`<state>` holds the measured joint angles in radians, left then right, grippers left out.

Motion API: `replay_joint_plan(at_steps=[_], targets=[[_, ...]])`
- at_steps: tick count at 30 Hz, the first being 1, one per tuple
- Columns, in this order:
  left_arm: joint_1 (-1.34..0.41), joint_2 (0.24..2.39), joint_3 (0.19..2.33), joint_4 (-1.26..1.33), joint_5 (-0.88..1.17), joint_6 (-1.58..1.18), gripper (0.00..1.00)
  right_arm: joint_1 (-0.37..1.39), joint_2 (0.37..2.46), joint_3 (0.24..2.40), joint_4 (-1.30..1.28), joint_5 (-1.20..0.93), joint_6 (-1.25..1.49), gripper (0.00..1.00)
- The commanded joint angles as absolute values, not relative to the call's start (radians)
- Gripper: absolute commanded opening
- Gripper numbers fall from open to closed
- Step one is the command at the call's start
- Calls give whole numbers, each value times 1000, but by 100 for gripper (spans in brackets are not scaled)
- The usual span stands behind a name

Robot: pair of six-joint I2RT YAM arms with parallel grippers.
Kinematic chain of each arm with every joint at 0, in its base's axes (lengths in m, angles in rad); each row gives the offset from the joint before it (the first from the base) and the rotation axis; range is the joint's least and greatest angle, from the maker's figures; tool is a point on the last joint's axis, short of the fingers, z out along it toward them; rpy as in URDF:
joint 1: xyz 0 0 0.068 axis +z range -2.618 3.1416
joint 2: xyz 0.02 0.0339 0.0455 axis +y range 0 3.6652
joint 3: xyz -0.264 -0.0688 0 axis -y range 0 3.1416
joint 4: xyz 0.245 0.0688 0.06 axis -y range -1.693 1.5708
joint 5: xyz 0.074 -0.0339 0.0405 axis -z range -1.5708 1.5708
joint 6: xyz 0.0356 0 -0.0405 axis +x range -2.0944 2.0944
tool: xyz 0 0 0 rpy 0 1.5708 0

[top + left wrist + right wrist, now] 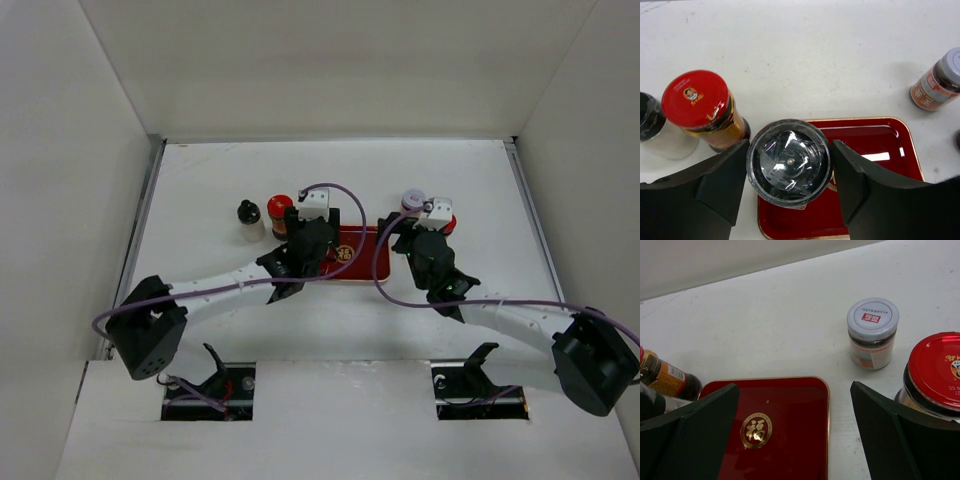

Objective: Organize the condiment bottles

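Note:
My left gripper should keep lowering the glossy-topped bottle (789,162), which hangs upright over the dark-red tray's empty corner (781,214), until its bottom rests there, and then let go.
My left gripper (791,150) is shut on a bottle with a dark, glossy wrapped top (789,162), at the left edge of the dark-red tray (875,145). In the top view the gripper (306,232) hides this bottle. A red-capped bottle (700,100) and a black-topped pale bottle (652,127) stand just left of it on the table. My right gripper (795,387) is open and empty over the tray's right edge (827,440). A grey-lidded jar (872,332) and a red-capped jar (935,372) stand to its right, the red-capped one close beside the right finger.
The tray (352,262) with a gold emblem (756,430) lies between the two arms. White walls enclose the table on the left, back and right. The purple cables (380,270) loop over the tray area.

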<state>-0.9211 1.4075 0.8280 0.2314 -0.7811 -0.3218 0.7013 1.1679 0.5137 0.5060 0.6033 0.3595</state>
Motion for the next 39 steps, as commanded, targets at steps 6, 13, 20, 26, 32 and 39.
replay_joint_plan(at_steps=[6, 13, 20, 26, 32, 39], targets=[[-851, 1488, 907, 460, -726, -290, 40, 677, 1102, 508, 539, 620, 373, 100], [-831, 1565, 888, 531, -706, -293, 51, 640, 1046, 483, 528, 627, 405, 100], [-838, 1563, 882, 523, -753, -288, 74, 616, 1014, 468, 519, 634, 429, 100], [-864, 1425, 830, 548, -779, -268, 89, 601, 1017, 462, 518, 623, 446, 100], [-817, 1214, 752, 453, -825, -290, 83, 607, 1055, 479, 519, 620, 439, 100], [-613, 1129, 726, 195, -741, -366, 79, 607, 1060, 483, 518, 620, 433, 100]])
